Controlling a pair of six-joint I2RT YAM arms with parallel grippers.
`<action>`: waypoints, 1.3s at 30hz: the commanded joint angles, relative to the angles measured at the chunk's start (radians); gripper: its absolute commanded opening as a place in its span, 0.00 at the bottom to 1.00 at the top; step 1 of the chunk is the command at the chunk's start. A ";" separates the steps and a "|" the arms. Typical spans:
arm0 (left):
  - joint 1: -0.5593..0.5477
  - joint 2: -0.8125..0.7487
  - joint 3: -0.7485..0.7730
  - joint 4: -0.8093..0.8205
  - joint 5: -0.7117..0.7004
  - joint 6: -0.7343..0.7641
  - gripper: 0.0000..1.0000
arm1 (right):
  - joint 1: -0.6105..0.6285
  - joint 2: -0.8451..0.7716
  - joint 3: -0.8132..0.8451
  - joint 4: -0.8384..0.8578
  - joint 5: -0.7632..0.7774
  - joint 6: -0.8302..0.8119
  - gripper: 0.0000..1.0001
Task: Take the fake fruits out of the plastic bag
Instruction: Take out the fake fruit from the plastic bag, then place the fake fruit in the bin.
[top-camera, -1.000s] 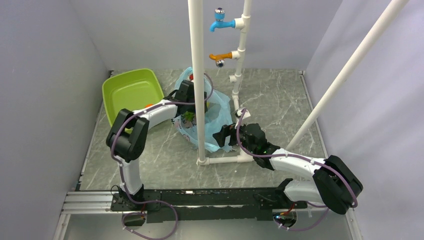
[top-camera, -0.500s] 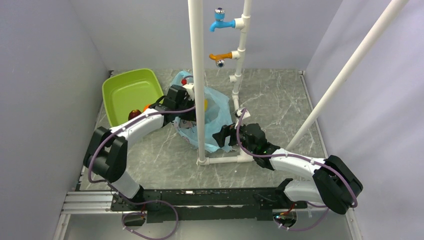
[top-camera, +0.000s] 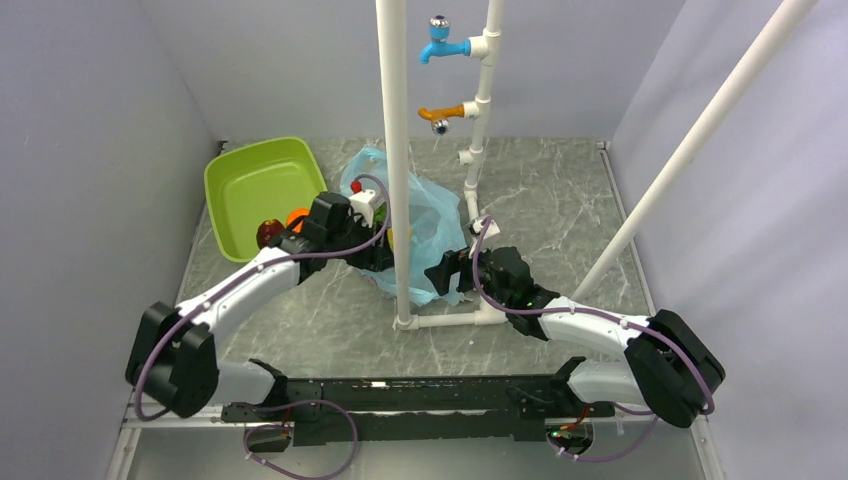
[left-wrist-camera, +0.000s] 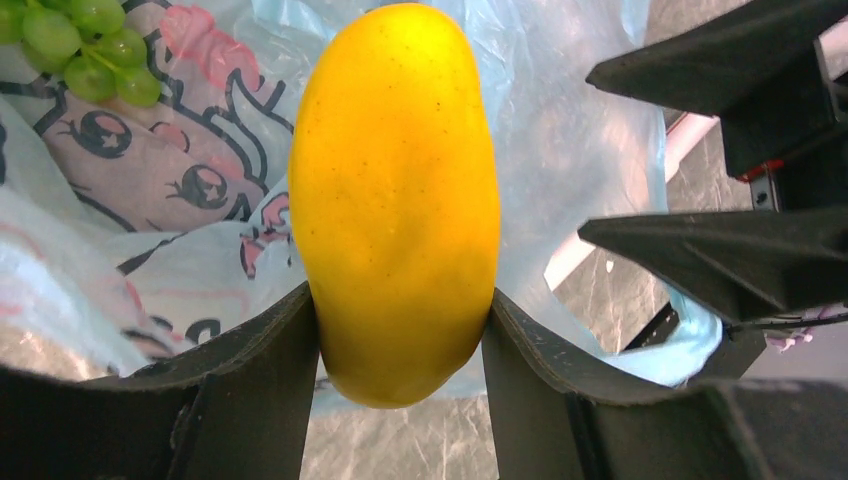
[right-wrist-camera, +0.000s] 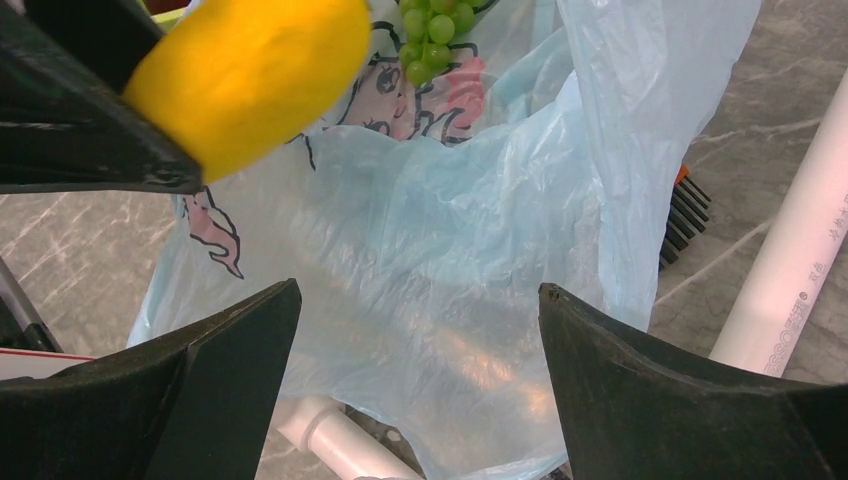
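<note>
I go on moving the yellow oblong fruit, now clear of the bag, with my left gripper to the tray's free corner beside the red-purple fruit and let go there.
My left gripper is shut on the yellow oblong fruit, its two fingers pressing the fruit's lower sides. In the top view this gripper hangs over the near left side of the light-blue plastic bag, partly behind the white pole. The green grape bunch lies in the bag on the cartoon print. A dark red-purple fruit and an orange fruit rest outside the bag by the tray's near edge. My right gripper stands open, with the bag's near side just beyond its fingers.
A lime-green tray sits at the back left. A white pipe frame rises through the middle, with a floor pipe by the bag and blue and orange taps behind. A small orange-and-black tool lies beside the bag.
My left arm has drawn back out of the bag toward the near left, carrying the yellow fruit. The right arm has not moved.
</note>
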 joint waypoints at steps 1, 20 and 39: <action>0.022 -0.132 -0.047 -0.013 -0.001 0.036 0.40 | -0.002 0.005 0.015 0.046 -0.002 -0.011 0.92; 0.493 -0.400 -0.103 -0.114 -0.302 0.001 0.41 | -0.002 0.028 0.025 0.048 0.002 -0.014 0.92; 0.839 0.221 0.187 -0.147 -0.188 0.090 0.43 | -0.002 0.043 0.028 0.051 -0.003 -0.014 0.92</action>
